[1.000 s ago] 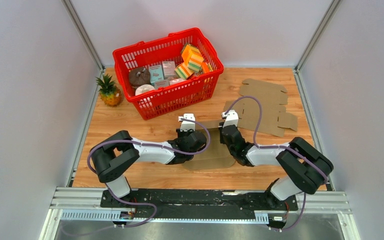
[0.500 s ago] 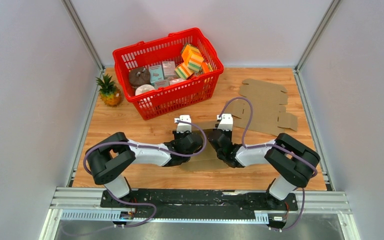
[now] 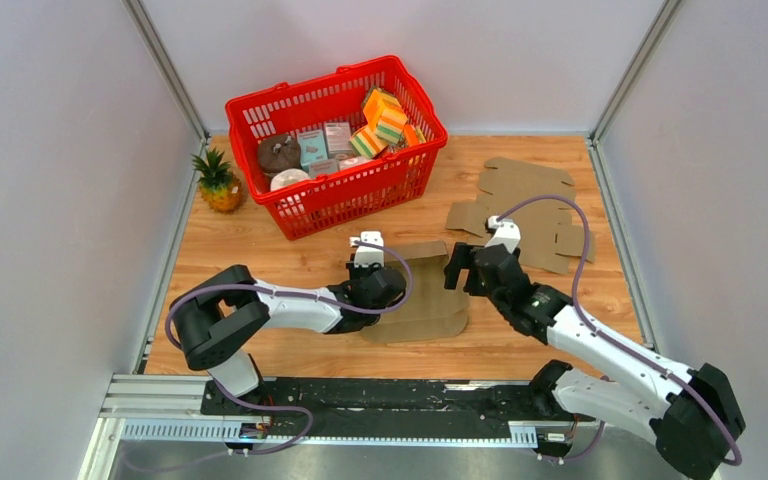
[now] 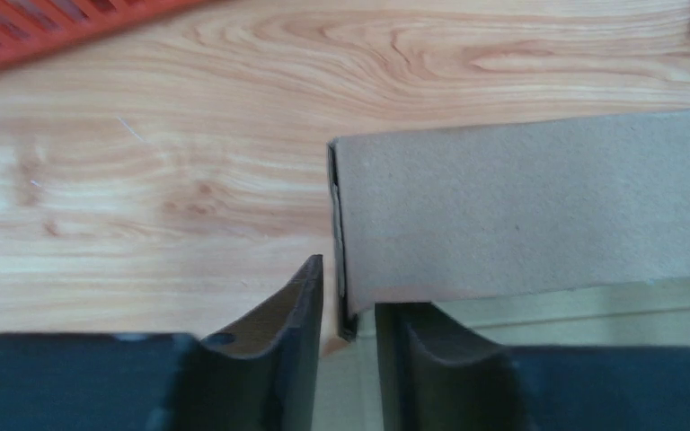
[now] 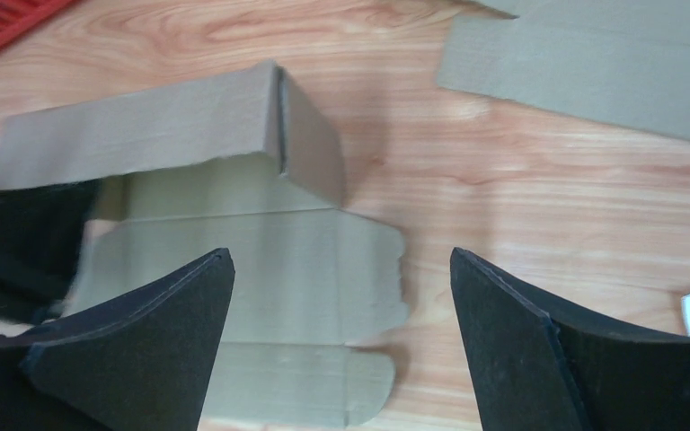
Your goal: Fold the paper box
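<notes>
Next, my right gripper presses the back side and flap together before the next fold, because the box's back side and its side flap stand apart at the corner there.
The paper box lies part-folded on the table's near middle, its back wall standing upright over the flat base. My left gripper is at the wall's left corner. In the left wrist view the left gripper has its jaws a little apart, and the corner edge stands between them with a gap to the left finger. My right gripper hovers by the box's right end. In the right wrist view the right gripper is wide open and holds nothing.
A red basket full of small goods stands at the back, with a pineapple to its left. A flat cardboard blank lies at the back right, its near edge just beyond the box.
The right gripper opened wide and drew back to the right, off the box. The left jaws loosened on the wall's corner, and the left arm stayed in place.
</notes>
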Robot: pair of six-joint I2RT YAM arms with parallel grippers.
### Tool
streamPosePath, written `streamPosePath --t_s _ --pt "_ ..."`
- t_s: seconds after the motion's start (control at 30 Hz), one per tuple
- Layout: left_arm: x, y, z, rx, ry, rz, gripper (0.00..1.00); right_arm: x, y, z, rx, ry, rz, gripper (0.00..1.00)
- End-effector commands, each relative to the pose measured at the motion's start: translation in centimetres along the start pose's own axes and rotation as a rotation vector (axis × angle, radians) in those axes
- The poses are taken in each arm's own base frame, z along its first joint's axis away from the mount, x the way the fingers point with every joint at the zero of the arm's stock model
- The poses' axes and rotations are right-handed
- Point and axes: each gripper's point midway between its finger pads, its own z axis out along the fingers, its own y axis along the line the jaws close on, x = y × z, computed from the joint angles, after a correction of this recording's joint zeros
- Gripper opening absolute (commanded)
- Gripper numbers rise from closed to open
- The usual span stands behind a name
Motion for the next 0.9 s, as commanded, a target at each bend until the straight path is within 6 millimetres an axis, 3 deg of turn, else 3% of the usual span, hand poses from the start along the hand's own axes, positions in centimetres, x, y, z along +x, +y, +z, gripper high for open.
streamPosePath --t_s 0.0,0.07,0.13,0.17,0.23,0.27,0.33,0.37,0.43,0.5,0.53,0.6,0.7,0.87 --pt "-0.7 -1.6 -1.7 0.131 0.033 -0.04 0.41 -1.8 4.4 -2.3 -0.272 0.174 0.122 0.93" --pt "-0.5 -2.1 -2.6 0.191 0.076 -0.031 0.44 -2.1 5.1 -2.2 -0.321 0.245 0.153 0.93" --pt "-1.4 -2.4 -4.0 0.266 0.084 -0.054 0.48 -4.0 4.4 -1.4 -0.323 0.228 0.185 0.93" --pt "-0.8 -2.5 -4.9 0.307 0.131 -0.034 0.5 -4.7 4.2 -1.0 -0.352 0.234 0.206 0.93" --pt "-1.6 -2.4 -6.6 0.37 0.152 -0.029 0.5 -4.6 4.0 0.0 -0.389 0.266 0.207 0.93" --pt "-0.5 -1.8 -7.5 0.397 0.216 0.014 0.51 -5.0 4.9 -0.2 -0.47 0.274 0.213 0.92" --pt "-1.9 -1.6 -9.2 0.473 0.235 -0.013 0.52 -4.9 4.6 0.8 -0.513 0.301 0.211 0.91" --pt "-1.6 -1.1 -9.6 0.513 0.309 -0.04 0.52 -5.2 4.8 0.7 -0.558 0.307 0.203 0.89" --pt "-3.2 -0.7 -10.3 0.576 0.342 -0.159 0.52 -4.6 4.8 1.5 -0.572 0.316 0.195 0.86" --pt "-5.2 -0.2 -10.3 0.68 0.343 -0.294 0.53 -5.3 5.2 2.0 -0.607 0.276 0.212 0.84" --pt "-6.0 0.1 -10.2 0.695 0.326 -0.337 0.65 -5.4 5.2 2.0 -0.617 0.272 0.222 0.84" --pt "-7.5 1.2 -9.2 0.673 0.277 -0.367 0.68 -5.9 4.9 2.4 -0.612 0.241 0.232 0.81" --pt "-7.5 1.8 -7.4 0.649 0.301 -0.386 0.66 -6.0 4.6 2.9 -0.601 0.223 0.241 0.77" --pt "-8.2 -0.5 -5.3 0.733 0.306 -0.461 0.53 -6.8 4.0 3.2 -0.578 0.16 0.222 0.68"
